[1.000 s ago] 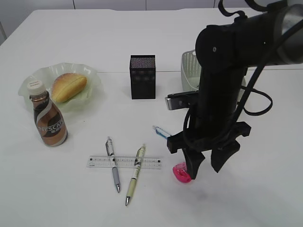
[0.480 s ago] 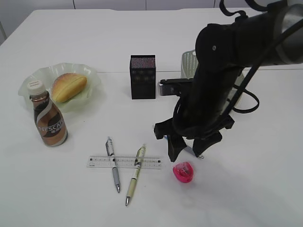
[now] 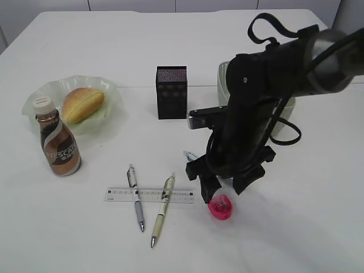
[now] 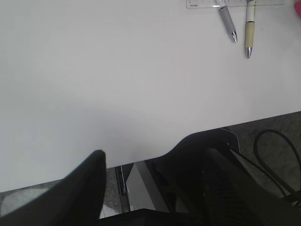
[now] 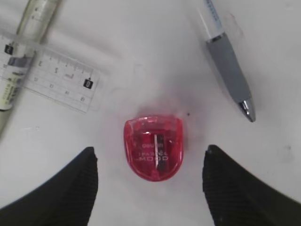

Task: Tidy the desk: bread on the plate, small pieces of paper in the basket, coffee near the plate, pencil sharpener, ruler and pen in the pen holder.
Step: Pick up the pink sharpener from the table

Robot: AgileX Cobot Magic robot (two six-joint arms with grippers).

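I should keep lowering my right gripper until its open fingers straddle the pink pencil sharpener (image 3: 220,208), then close, since it lies midway (image 5: 154,148) between them, clear of the ruler.
The pink pencil sharpener (image 3: 220,207) lies on the white table; in the right wrist view it (image 5: 154,148) sits just ahead of my open right gripper (image 5: 150,188), between the lines of the two fingers and touching neither. In the exterior view the right gripper (image 3: 223,193) hangs just behind the sharpener. The clear ruler (image 3: 149,195) lies under two pens (image 3: 135,196) (image 3: 162,209). A third pen (image 5: 230,70) lies beside the sharpener. The black pen holder (image 3: 171,92) stands at the centre back. My left gripper (image 4: 150,188) is open and empty at the table's front edge.
Bread (image 3: 83,104) lies on the pale green plate (image 3: 111,91), with the coffee bottle (image 3: 58,142) standing in front of it. The white basket (image 3: 226,79) is half hidden behind my right arm. No paper pieces show.
My right gripper pulled back and left off the sharpener, then came down again just behind it. The sharpener has stayed where it was.
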